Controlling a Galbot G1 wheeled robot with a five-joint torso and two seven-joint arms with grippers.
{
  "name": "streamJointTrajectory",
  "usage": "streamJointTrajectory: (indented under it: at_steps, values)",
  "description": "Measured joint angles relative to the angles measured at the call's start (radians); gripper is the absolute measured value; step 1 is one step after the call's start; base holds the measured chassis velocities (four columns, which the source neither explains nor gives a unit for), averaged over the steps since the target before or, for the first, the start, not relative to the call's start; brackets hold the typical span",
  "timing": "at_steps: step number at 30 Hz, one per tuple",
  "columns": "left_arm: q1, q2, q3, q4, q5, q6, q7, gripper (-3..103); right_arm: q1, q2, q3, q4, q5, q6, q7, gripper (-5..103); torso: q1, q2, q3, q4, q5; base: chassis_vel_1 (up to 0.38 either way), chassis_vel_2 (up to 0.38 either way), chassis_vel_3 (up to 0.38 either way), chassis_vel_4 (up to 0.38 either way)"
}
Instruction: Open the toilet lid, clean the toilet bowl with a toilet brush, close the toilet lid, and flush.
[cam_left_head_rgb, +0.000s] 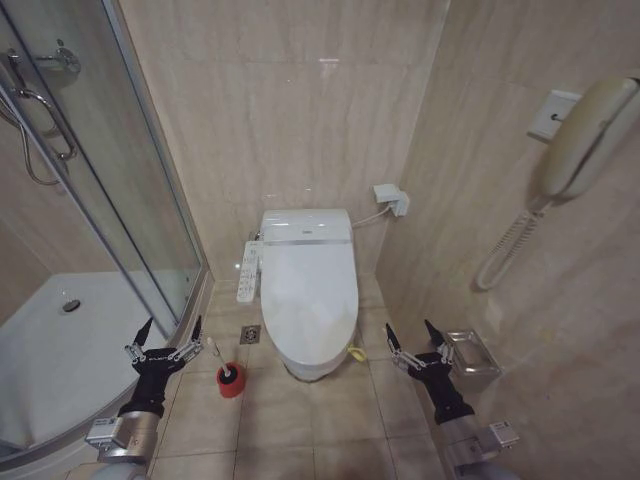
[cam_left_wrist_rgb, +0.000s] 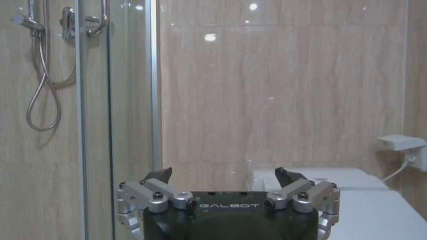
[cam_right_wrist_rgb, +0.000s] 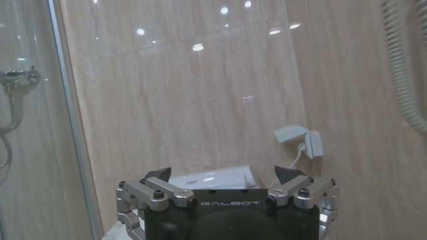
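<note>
The hidden seat will swing up together with the toilet lid when I lift, because the green-and-yellow band (cam_left_head_rgb: 357, 354) sticks out under the edge of the toilet lid (cam_left_head_rgb: 310, 295).
The toilet lid (cam_left_head_rgb: 308, 290) is a glossy white oval lying shut over the toilet, so the toilet bowl is hidden beneath it. A yellow band (cam_left_head_rgb: 356, 353) hangs at its front right edge. The toilet brush (cam_left_head_rgb: 218, 356) stands with its thin white handle in a squat red holder (cam_left_head_rgb: 231, 382) on the floor left of the toilet. My left gripper (cam_left_head_rgb: 168, 334) is open, low at the left, just left of the brush. My right gripper (cam_left_head_rgb: 415, 338) is open, low at the right of the toilet. Part of the lid (cam_left_wrist_rgb: 373, 210) shows in the left wrist view.
A glass shower enclosure (cam_left_head_rgb: 110, 190) with a white tray (cam_left_head_rgb: 60, 350) fills the left. A control panel (cam_left_head_rgb: 249, 270) juts from the toilet's left side. A metal holder (cam_left_head_rgb: 470, 358) and a wall phone (cam_left_head_rgb: 580, 140) are on the right wall. A floor drain (cam_left_head_rgb: 250, 334) lies beside the toilet.
</note>
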Motion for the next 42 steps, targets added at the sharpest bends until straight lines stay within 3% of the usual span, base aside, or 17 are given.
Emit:
streamJointTrajectory:
  at_steps: [7,20,42]
  values:
    - [0.000,0.000,0.000,0.000,0.000,0.000,0.000,100,-0.010,0.001,0.000,-0.011,-0.023,0.030,0.027,100,0.000,0.000,0.000,-0.0002,-0.0001,-0.090,0.105,0.077,-0.086]
    - [0.000,0.000,0.000,0.000,0.000,0.000,0.000,100,-0.071,0.014,-0.034,-0.153,-0.098,0.122,-0.043,100,0.000,0.000,0.000,-0.0003,-0.0002,-0.024,0.011,0.018,-0.013]
    - [0.000,0.000,0.000,0.000,0.000,0.000,0.000,100,0.236,0.022,-0.056,-0.778,-0.243,0.273,-0.005,100,0.000,0.000,0.000,-0.0003,-0.0001,0.000,0.000,0.000,0.000]
